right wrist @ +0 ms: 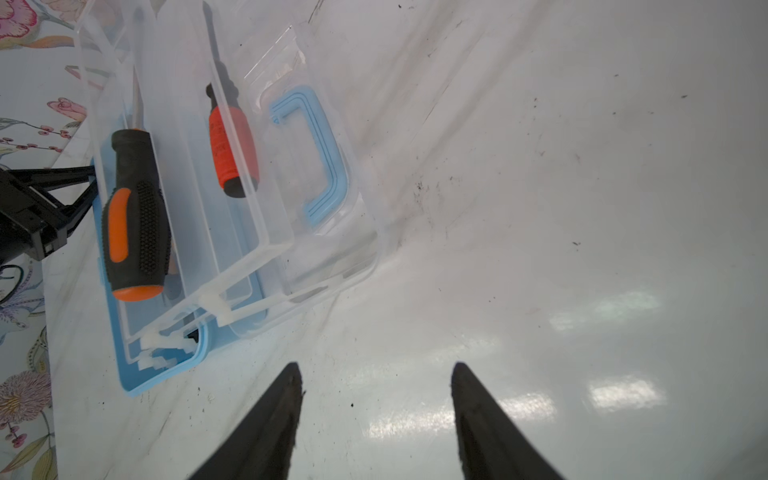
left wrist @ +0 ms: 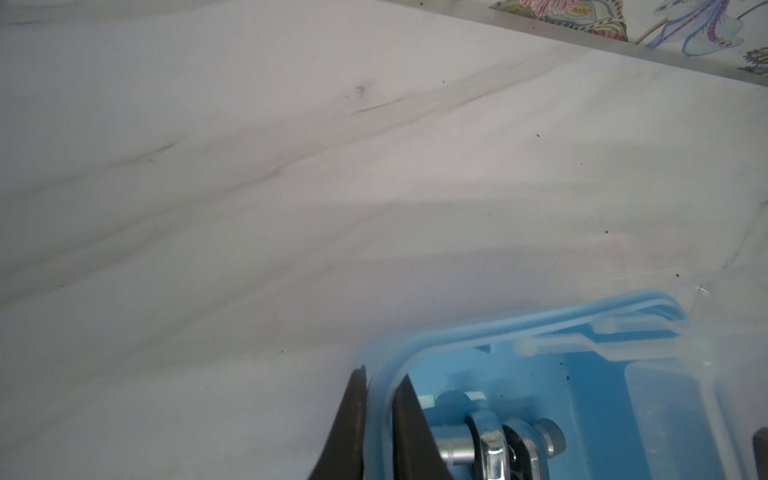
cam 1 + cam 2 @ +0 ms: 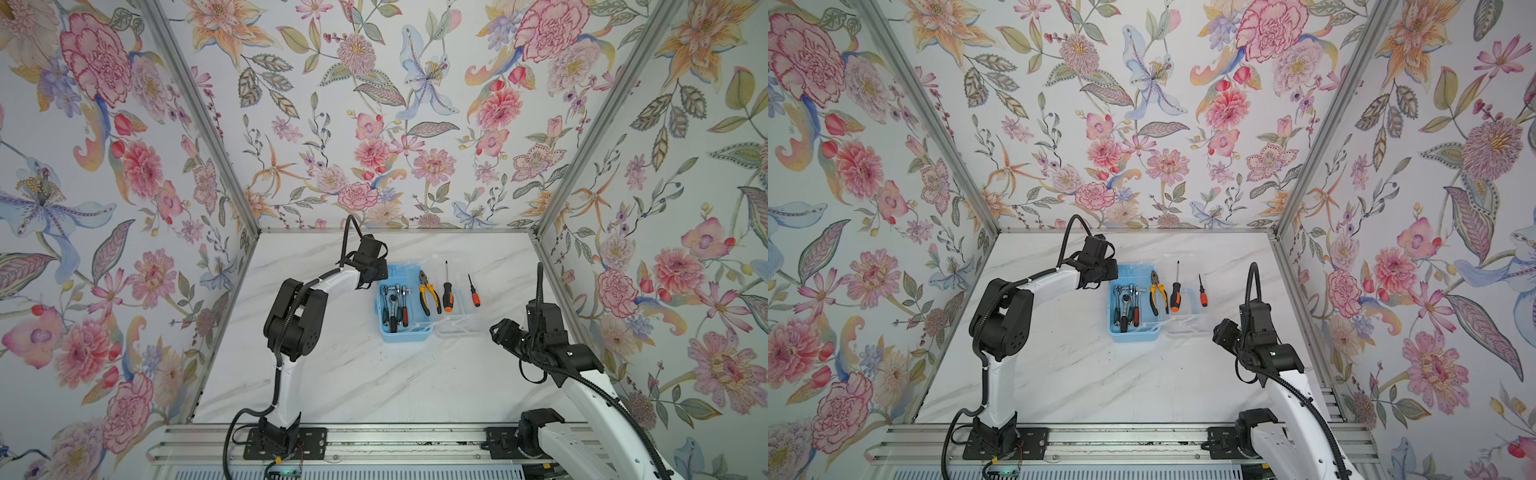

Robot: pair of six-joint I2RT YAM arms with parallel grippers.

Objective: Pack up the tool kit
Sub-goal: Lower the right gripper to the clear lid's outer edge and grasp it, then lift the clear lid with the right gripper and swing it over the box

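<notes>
Next, my left gripper steadies the box's rim while my right gripper swings the lid shut (image 3: pixel 481 326). The open lid (image 3: pixel 462 276) lies across the blue box from my left gripper.
The tool kit is a blue box (image 3: pixel 405 334) (image 3: pixel 1133 334) with ratchet tools (image 3: pixel 395 307) (image 2: pixel 494 449) inside. Yellow-handled pliers (image 3: pixel 428 293) (image 3: pixel 1158 293) and a large black-and-orange screwdriver (image 3: pixel 447 297) (image 1: pixel 137 216) rest in a clear tray on the box's right side. A small red screwdriver (image 3: pixel 474 293) (image 1: pixel 230 145) seems to lie on the open clear lid (image 3: pixel 457 324) (image 1: pixel 361 232). My left gripper (image 2: pixel 384 372) (image 3: pixel 376 270) is shut on the box's far left rim (image 2: pixel 457 336). My right gripper (image 1: pixel 376 365) (image 3: pixel 498 328) hangs open over bare table in front of the lid.
The lid carries a blue handle (image 1: pixel 328 166). Floral walls close in the marble table (image 3: pixel 353 374) on three sides. The arm bases stand on a metal rail (image 3: pixel 395 440) along the front edge.
</notes>
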